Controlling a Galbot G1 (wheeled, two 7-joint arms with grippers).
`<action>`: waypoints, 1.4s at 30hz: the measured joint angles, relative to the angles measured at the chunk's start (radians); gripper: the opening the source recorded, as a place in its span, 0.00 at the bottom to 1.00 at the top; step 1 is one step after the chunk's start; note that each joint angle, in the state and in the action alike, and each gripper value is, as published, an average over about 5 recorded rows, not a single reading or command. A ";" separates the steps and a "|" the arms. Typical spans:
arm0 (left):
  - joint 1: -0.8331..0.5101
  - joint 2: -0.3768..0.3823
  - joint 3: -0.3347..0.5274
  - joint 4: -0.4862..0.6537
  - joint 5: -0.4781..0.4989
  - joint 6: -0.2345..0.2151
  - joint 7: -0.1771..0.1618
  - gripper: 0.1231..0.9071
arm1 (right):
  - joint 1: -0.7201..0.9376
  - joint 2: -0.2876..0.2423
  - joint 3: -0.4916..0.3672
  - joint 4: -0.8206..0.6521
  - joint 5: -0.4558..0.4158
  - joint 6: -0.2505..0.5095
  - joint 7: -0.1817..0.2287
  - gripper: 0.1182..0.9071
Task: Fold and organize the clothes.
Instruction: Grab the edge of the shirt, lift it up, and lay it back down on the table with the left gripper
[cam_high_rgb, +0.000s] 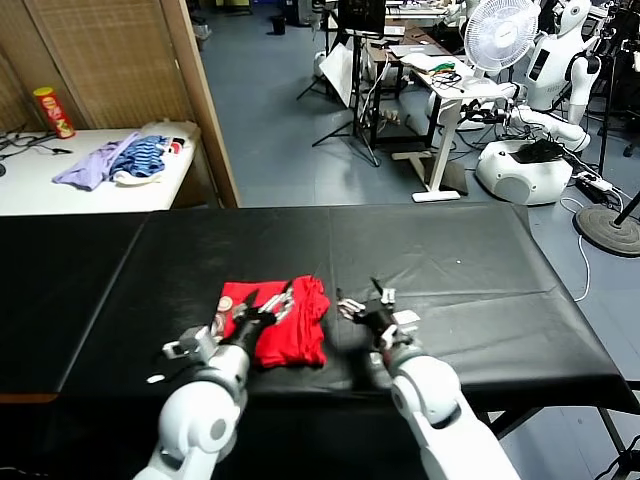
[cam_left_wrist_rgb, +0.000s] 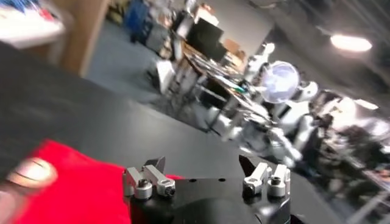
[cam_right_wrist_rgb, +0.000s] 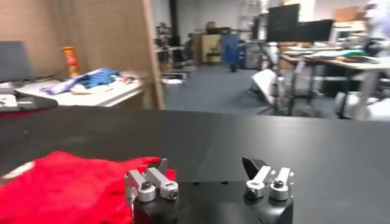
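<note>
Next, my left gripper flips the T-shirt over because its print faces down with a pale patch (cam_high_rgb: 224, 303) at the T-shirt's edge, and needs to take that edge (cam_high_rgb: 218, 322) first.
The clothes, a bright red T-shirt (cam_high_rgb: 286, 322), lie folded into a compact bundle on the black table (cam_high_rgb: 450, 260), near its front edge; a pale printed patch shows at the bundle's left edge, toward the back. My left gripper (cam_high_rgb: 268, 301) hovers over the bundle's left part, open and holding nothing. In the left wrist view the left gripper (cam_left_wrist_rgb: 204, 163) stands wide above the red fabric (cam_left_wrist_rgb: 67, 189). My right gripper (cam_high_rgb: 362, 299) is open just right of the bundle, off the cloth. In the right wrist view the right gripper (cam_right_wrist_rgb: 206, 164) is empty, with the red shirt (cam_right_wrist_rgb: 61, 182) beside it.
A white side table (cam_high_rgb: 90, 185) at the back left carries a lilac and blue-striped garment pile (cam_high_rgb: 115, 160) and a red can (cam_high_rgb: 53, 111). Beyond the black table are a wooden post (cam_high_rgb: 205, 100), desks, a fan (cam_high_rgb: 497, 35) and a white robot (cam_high_rgb: 545, 110).
</note>
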 joint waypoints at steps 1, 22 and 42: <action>0.009 0.009 -0.013 0.006 0.009 -0.005 0.002 0.86 | 0.010 0.006 -0.019 -0.013 -0.015 -0.002 0.000 0.86; 0.036 0.038 -0.173 0.179 -0.161 -0.065 0.111 0.86 | -0.012 0.016 -0.014 -0.032 -0.028 0.079 0.061 0.86; 0.035 0.029 -0.193 0.218 -0.251 -0.100 0.130 0.06 | -0.111 0.021 0.093 0.095 0.006 0.043 0.111 0.86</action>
